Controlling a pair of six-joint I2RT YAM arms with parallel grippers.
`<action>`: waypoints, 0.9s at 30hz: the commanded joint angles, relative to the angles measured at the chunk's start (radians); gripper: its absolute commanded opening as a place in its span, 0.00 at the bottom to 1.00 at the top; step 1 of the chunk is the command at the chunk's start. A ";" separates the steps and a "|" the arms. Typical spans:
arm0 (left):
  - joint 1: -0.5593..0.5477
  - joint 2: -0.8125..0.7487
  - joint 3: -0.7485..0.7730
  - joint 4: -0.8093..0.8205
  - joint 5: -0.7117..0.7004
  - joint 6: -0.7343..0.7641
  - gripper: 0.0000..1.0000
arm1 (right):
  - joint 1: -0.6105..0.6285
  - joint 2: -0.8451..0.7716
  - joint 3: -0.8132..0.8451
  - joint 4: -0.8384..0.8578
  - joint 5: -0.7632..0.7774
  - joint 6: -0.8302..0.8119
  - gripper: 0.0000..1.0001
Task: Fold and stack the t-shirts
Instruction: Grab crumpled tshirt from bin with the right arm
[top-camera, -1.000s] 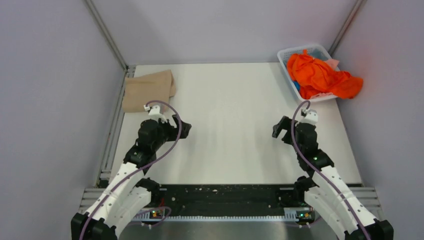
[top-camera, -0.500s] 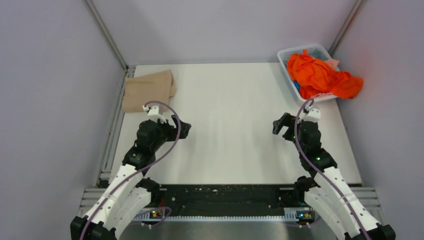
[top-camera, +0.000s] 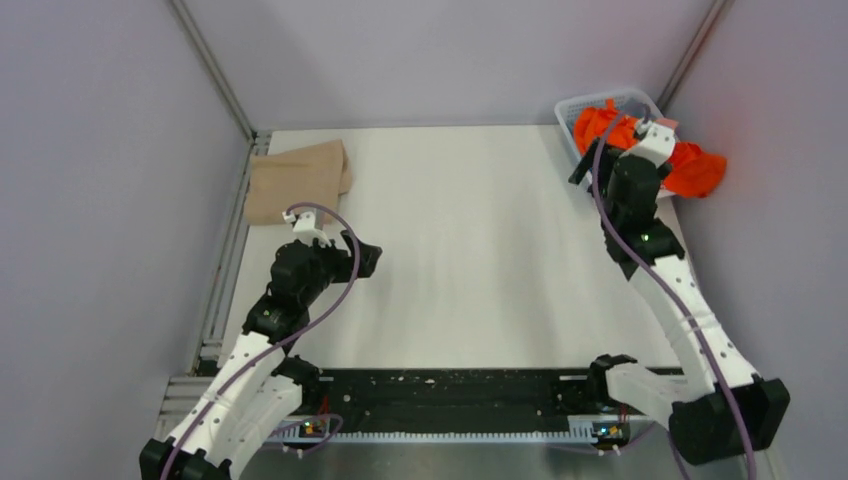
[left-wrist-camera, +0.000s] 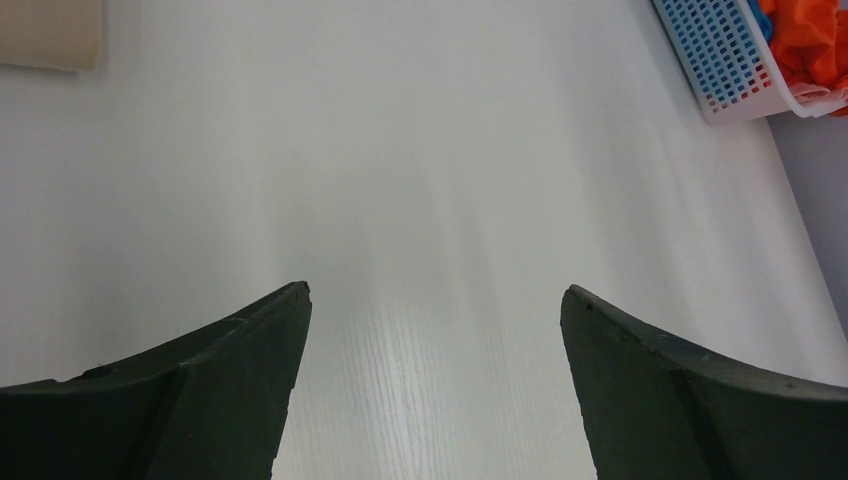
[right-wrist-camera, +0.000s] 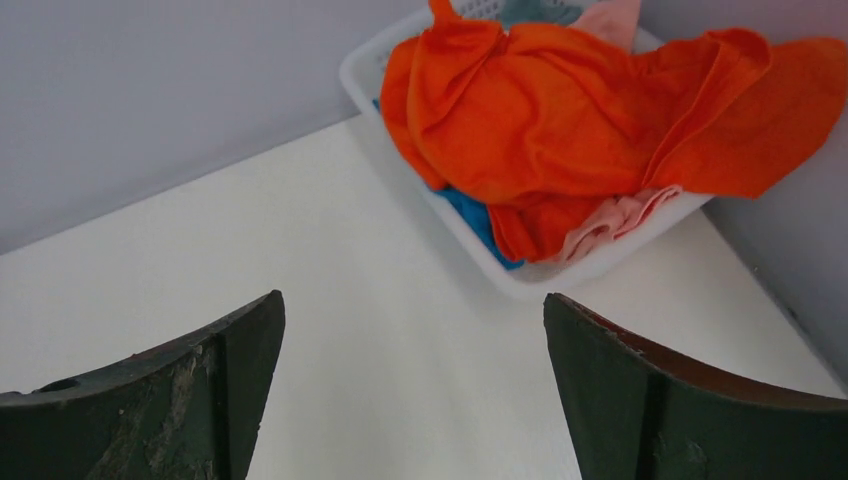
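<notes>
My fingers are spread, and the orange t-shirt (right-wrist-camera: 545, 115) lies open to them on top of the salmon-pink cloth. My right gripper should therefore carry on moving over the basket (top-camera: 597, 118) until it closes on orange fabric.
A bright orange t-shirt (top-camera: 697, 167) lies heaped in the white lattice basket (top-camera: 592, 103) at the far right; in the right wrist view (right-wrist-camera: 560, 110) it spills over the rim, with blue cloth (right-wrist-camera: 478, 218) and salmon-pink cloth (right-wrist-camera: 612, 216) under it. A folded tan-beige t-shirt (top-camera: 296, 180) lies flat at the far left; its corner shows in the left wrist view (left-wrist-camera: 50, 35). My right gripper (top-camera: 583, 165) is open and empty, raised by the basket's near side (right-wrist-camera: 414, 300). My left gripper (top-camera: 368, 260) is open and empty over bare table (left-wrist-camera: 436, 290).
The white table (top-camera: 470, 240) is walled by grey panels on three sides. The basket (left-wrist-camera: 725, 70) stands in the far right corner. A black rail (top-camera: 450, 395) with the arm bases runs along the near edge.
My right arm has stretched far forward and to the right, from mid-table up to the basket with the orange shirt. My left arm has barely moved.
</notes>
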 joint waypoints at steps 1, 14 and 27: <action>0.003 -0.013 0.016 0.041 -0.006 -0.009 0.99 | -0.124 0.222 0.233 -0.053 0.049 -0.064 0.99; 0.003 0.039 0.027 0.054 -0.028 -0.006 0.99 | -0.367 0.827 0.709 -0.153 -0.168 -0.033 0.95; 0.003 0.030 0.036 0.027 -0.045 -0.004 0.99 | -0.381 0.914 0.802 -0.154 -0.269 -0.031 0.00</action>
